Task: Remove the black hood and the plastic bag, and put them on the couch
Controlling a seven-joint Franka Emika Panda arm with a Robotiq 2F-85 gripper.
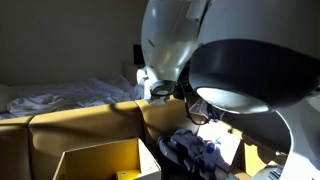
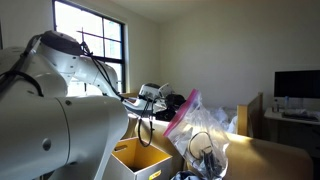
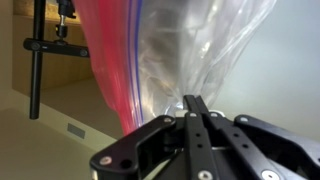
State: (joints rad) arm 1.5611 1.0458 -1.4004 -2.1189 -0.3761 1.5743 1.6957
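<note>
The plastic bag (image 2: 203, 138) is hanging from my gripper clear of the cardboard box, so I should keep moving it down until it touches the couch next to the black hood.
My gripper (image 3: 196, 102) is shut on the top of the clear plastic bag (image 3: 190, 50), which has a pink and blue zip strip. In an exterior view the gripper (image 2: 180, 101) holds the bag (image 2: 205, 128) up by its pink edge, beside an open cardboard box. A dark cloth, likely the black hood (image 1: 196, 152), lies bunched below the gripper next to the box. It also shows as dark folds under the hanging bag (image 2: 205, 160). My own arm hides much of the scene in both exterior views.
An open cardboard box (image 1: 100, 160) (image 2: 140, 158) stands under the arm. A couch or bed with rumpled white cloth (image 1: 45, 100) lies behind it. A window (image 2: 95, 45) and a desk with a monitor (image 2: 297, 85) are in the background. A black clamp (image 3: 38, 60) stands nearby.
</note>
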